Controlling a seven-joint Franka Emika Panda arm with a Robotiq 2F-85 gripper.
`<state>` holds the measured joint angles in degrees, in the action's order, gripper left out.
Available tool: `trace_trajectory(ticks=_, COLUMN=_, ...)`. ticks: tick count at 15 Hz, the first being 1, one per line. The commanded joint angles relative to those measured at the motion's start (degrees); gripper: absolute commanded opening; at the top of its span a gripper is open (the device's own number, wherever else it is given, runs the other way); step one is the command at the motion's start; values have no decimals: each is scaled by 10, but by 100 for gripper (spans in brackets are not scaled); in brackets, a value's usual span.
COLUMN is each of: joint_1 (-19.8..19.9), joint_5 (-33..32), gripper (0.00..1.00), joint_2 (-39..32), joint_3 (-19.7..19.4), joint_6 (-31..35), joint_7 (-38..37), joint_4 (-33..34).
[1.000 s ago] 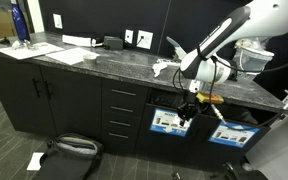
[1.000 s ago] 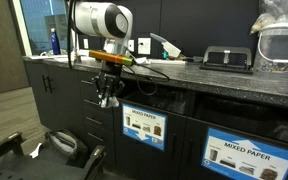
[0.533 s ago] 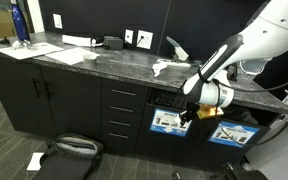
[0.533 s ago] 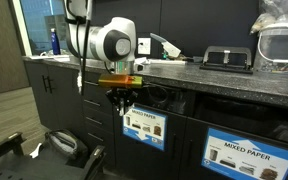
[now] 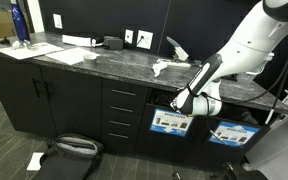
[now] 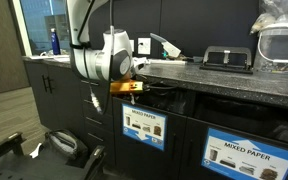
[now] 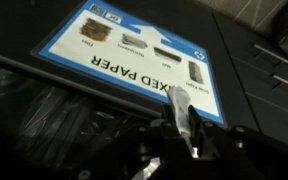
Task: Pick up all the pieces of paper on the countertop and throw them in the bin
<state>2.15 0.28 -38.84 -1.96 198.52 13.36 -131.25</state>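
The bin slot (image 6: 162, 101) above the label is open in front of the crumpled paper (image 7: 180, 103), so my gripper should keep moving in until the paper hangs past the bin's rim.
My gripper (image 7: 182, 128) is shut on a small crumpled white piece of paper (image 7: 180, 110). In the wrist view it points at the bin front with the blue-edged "MIXED PAPER" label (image 7: 134, 55) and the dark slot beside it. In both exterior views the gripper (image 5: 181, 103) (image 6: 134, 88) sits level with the bin slot, just below the countertop edge. Another crumpled white paper (image 5: 162, 68) lies on the dark countertop (image 5: 104, 62). Flat sheets (image 5: 77, 55) lie further along it.
Labelled bin fronts (image 5: 170, 124) (image 6: 144, 127) sit under the counter, with drawers (image 5: 122, 115) beside them. A blue bottle (image 5: 19, 22) stands at the counter's far end. A black bag (image 5: 72, 148) and a loose paper (image 5: 35, 160) lie on the floor.
The arm has lowered and turned: the gripper pointed down in front of the bins and now points sideways at the bin slot, with the paper still in it.
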Motion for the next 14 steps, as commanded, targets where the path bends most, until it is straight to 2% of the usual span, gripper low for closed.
trace_trajectory(ticks=1, joint_1=-60, joint_5=36, gripper=11, joint_2=-57, joint_3=-47, joint_6=117, joint_7=-44, joint_4=38)
trace_trajectory(ticks=6, joint_1=-112, joint_5=163, gripper=11, joint_2=-162, joint_3=-47, joint_6=248, joint_7=-97, joint_4=92)
trace_trajectory(ticks=10, joint_1=-134, joint_5=241, gripper=11, joint_2=-218, joint_3=-44, joint_6=292, joint_7=-116, joint_4=168)
trace_trajectory(ticks=13, joint_1=-143, joint_5=283, gripper=11, joint_2=-245, joint_3=-48, joint_6=299, joint_7=-105, joint_4=224)
trace_trajectory(ticks=14, joint_1=-144, joint_5=298, gripper=15, joint_2=-255, joint_3=-50, joint_6=296, joint_7=-101, joint_4=244)
